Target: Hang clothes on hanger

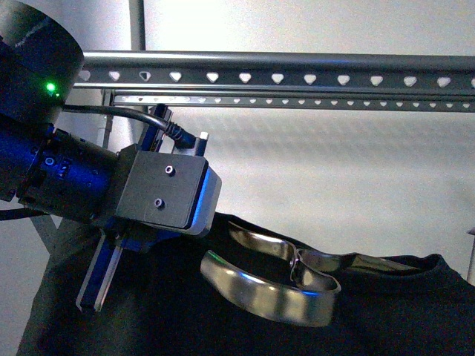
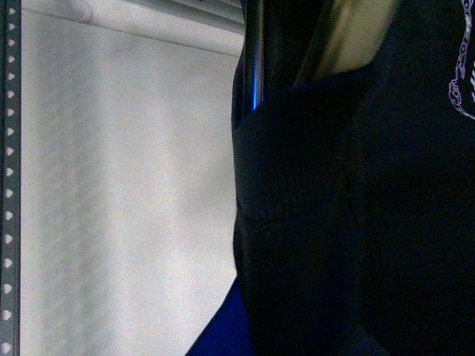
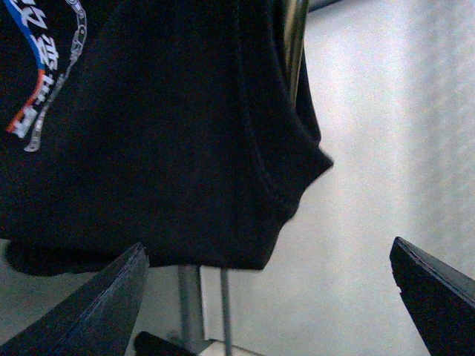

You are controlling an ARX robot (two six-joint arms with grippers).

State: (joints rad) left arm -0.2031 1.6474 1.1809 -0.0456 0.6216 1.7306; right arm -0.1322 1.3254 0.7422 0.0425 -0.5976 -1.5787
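The shiny curved metal piece (image 1: pixel 364 262) leads into the black T-shirt (image 1: pixel 156 297). I expect the black T-shirt to hang down from the metal piece when I lift both.
The black T-shirt (image 1: pixel 386 311) spreads across the bottom of the front view, below the grey rack's top rail (image 1: pixel 297 74) with its row of heart-shaped holes. My left gripper (image 1: pixel 102 282) reaches down at the shirt's left part and is shut on the cloth. In the left wrist view the shirt (image 2: pixel 356 222) fills the right half and hides the jaws, and a bit of its logo (image 2: pixel 464 81) shows. The rail (image 2: pixel 9 185) runs along one edge there. My right gripper (image 3: pixel 267 297) is open and empty just beneath the shirt's hem (image 3: pixel 171 148), near the logo (image 3: pixel 44 74).
A shiny curved metal piece (image 1: pixel 274 285) lies on the shirt in the middle of the front view. A second, thinner holed rail (image 1: pixel 297 101) runs behind the top one. Thin grey rack legs (image 3: pixel 191 311) stand below the shirt. A pale wall lies behind.
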